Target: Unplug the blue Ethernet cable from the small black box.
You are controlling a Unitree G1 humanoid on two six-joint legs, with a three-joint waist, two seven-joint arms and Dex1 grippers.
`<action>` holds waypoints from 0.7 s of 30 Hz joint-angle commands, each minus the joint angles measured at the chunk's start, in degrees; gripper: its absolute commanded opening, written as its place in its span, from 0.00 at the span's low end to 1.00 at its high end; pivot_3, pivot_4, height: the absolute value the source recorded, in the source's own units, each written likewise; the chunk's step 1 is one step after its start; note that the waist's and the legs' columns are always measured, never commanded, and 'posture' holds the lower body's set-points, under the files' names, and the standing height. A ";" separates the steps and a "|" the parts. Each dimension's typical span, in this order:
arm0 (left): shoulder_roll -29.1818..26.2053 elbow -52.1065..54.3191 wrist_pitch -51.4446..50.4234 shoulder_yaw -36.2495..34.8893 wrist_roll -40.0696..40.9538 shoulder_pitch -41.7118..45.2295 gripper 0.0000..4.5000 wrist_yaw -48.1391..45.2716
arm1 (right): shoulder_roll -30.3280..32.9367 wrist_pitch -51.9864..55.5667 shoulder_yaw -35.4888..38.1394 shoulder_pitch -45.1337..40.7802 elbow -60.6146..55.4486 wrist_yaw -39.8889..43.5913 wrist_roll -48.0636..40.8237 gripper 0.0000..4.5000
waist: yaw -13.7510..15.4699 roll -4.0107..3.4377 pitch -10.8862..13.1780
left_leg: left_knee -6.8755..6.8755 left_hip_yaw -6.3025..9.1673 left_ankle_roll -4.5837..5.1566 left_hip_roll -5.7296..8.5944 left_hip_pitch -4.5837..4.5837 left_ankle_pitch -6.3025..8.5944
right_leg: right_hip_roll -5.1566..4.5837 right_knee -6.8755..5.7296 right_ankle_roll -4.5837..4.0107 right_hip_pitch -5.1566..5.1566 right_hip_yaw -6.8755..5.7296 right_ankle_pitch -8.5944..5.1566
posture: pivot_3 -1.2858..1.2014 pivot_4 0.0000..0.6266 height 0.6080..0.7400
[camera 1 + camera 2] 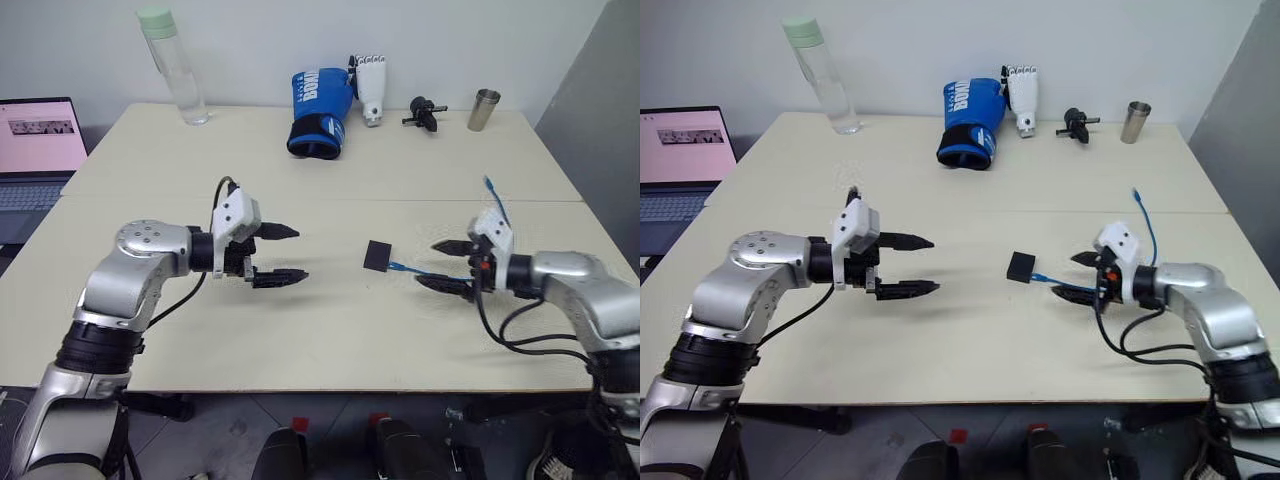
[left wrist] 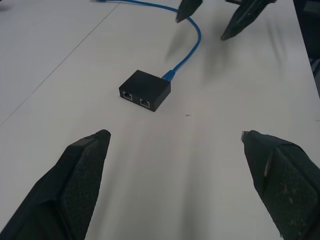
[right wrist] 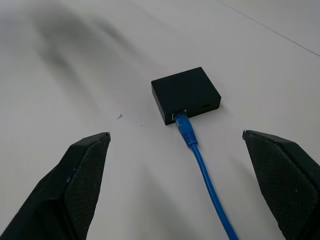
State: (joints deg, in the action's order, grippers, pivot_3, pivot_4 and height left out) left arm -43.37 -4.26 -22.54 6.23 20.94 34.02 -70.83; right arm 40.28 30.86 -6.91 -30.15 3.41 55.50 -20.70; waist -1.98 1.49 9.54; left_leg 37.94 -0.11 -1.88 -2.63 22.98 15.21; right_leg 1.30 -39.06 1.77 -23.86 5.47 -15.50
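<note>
The small black box (image 1: pixel 377 256) should rise together with the blue Ethernet cable when the robot lifts the cable, because the plug is seated in its port (image 3: pixel 181 120).
The small black box (image 1: pixel 378 256) lies flat near the middle of the cream table (image 1: pixel 330 330). The blue Ethernet cable (image 1: pixel 404 269) is plugged into the side of the box facing my right gripper. It runs between that gripper's fingers and past the wrist, and its free end (image 1: pixel 493 192) sticks up behind it. My right gripper (image 1: pixel 426 264) is open, level with the plug and a short way right of the box. My left gripper (image 1: pixel 300 254) is open too, left of the box and pointing at it. In the left wrist view the box (image 2: pixel 145 91) shows two empty ports.
Along the table's far edge stand a clear water bottle (image 1: pixel 175 65), a blue boxing glove (image 1: pixel 320 112), a white robotic hand (image 1: pixel 371 88), a black clamp-like gadget (image 1: pixel 425 112) and a steel cup (image 1: pixel 484 109). An open laptop (image 1: pixel 35 150) sits off the table's left side.
</note>
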 commanded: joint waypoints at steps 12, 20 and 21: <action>-0.95 0.95 1.57 -2.68 -0.62 -0.43 1.00 -0.65 | -9.91 -16.07 -5.07 -9.75 24.88 4.15 10.17 1.00 | 0.02 -0.01 0.01 | 0.02 0.01 0.00 0.00 0.00 0.00 | -0.04 -0.04 -0.01 0.01 -0.02 0.01 | 0.52 0.24 1.00; -1.39 3.24 0.42 -3.73 -0.49 -1.90 1.00 -0.34 | -11.95 -20.75 -4.23 -13.92 35.93 6.14 12.38 1.00 | -0.02 -0.02 0.01 | 0.01 0.02 0.00 -0.01 -0.01 0.00 | -0.05 -0.04 -0.01 0.01 -0.03 0.01 | 0.52 0.24 1.00; -1.42 3.34 0.37 -3.80 -0.56 -1.99 1.00 -0.29 | -12.04 -21.21 -4.32 -14.18 36.91 6.62 12.60 1.00 | -0.03 -0.02 0.01 | 0.01 -0.01 0.00 0.00 -0.02 0.00 | -0.06 -0.04 -0.01 0.02 -0.01 0.01 | 0.52 0.24 1.00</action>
State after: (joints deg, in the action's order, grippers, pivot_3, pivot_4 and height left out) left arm -43.74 -2.78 -22.12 4.30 19.49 31.82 -71.37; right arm 28.30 10.88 -12.28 -43.34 38.83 60.94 -8.82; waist -2.02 1.47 9.55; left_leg 37.96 -0.11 -1.88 -2.63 22.96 15.21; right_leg 1.24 -39.10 1.76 -23.83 5.46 -15.49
